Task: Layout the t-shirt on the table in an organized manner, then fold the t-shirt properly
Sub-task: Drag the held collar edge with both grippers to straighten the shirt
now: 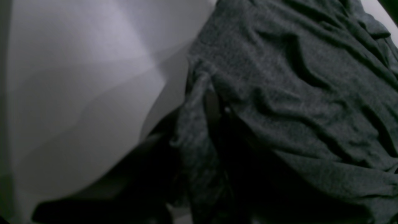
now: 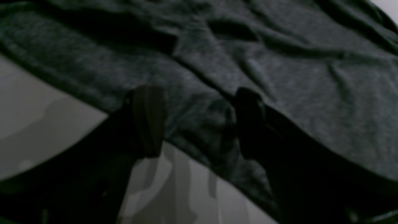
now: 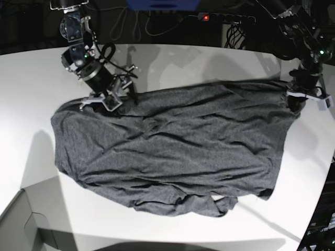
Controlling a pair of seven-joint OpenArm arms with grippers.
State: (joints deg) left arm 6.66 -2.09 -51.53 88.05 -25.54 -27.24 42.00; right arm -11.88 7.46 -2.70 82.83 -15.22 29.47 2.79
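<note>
My left gripper is on the t-shirt's bunched edge and the opposite hem is loose, so my right gripper should close on that hem before both grippers lift.
The dark grey t-shirt lies spread and wrinkled across the white table. At the shirt's right end in the base view, my left gripper is shut on a bunched edge of cloth. In the left wrist view the t-shirt gathers around the gripper above the table. My right gripper stands open at the shirt's upper left edge. In the right wrist view its two dark fingers straddle the hem of the t-shirt, with the gripper over the table.
A grey box corner sits at the table's near left. Cables and a power strip run behind the far edge. The table's curved edge passes close to the shirt's near side.
</note>
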